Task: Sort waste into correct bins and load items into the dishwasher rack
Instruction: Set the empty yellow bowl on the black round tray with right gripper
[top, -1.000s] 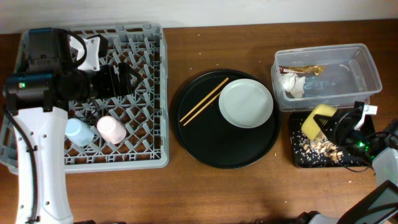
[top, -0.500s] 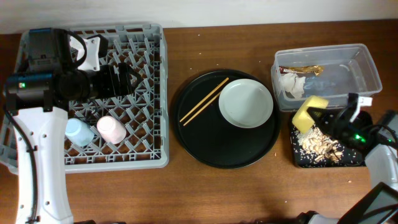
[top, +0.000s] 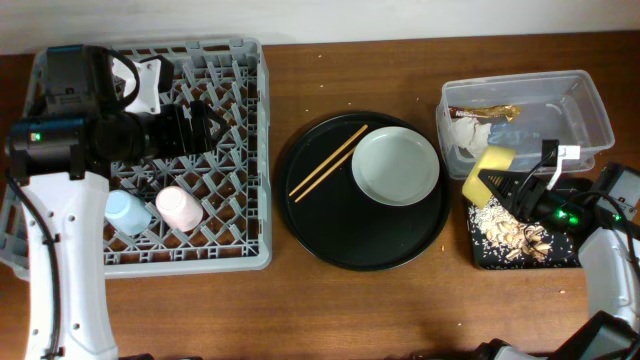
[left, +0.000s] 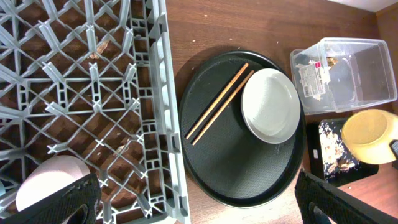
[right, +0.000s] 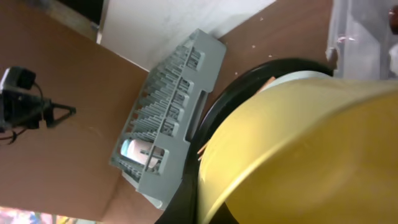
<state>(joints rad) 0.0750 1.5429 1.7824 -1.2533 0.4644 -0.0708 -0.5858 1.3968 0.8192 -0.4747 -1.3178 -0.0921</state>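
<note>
The yellow bowl (top: 488, 175) is empty and the round tray's front (top: 356, 230) is open. My right gripper keeps going to that front and lets go of the bowl flat there.
My right gripper (top: 512, 186) is shut on the yellow bowl (top: 486, 171) and holds it tilted above the left end of the shallow black tray (top: 520, 260), where beige food scraps (top: 508, 232) lie. The bowl fills the lower right of the right wrist view (right: 298, 149). The clear tub (top: 590, 112) holds the white napkin (top: 468, 136) and the brown-gold wrapper (top: 487, 111). The pale plate (top: 396, 166) and the chopsticks (top: 328, 162) lie on the round black tray (top: 350, 235). My left gripper (top: 205, 128) is open and empty above the grey rack (top: 262, 150), which holds the pink cup (top: 180, 208) and the light-blue cup (top: 125, 212).
Bare brown table runs between the rack and the round tray and along the front edge. In the left wrist view the rack's right wall (left: 157, 93) lies close to the round tray (left: 242, 168). The wall runs behind the table.
My right gripper has carried the yellow bowl up and to the left, from over the black tray toward its left end. The left arm has not moved.
</note>
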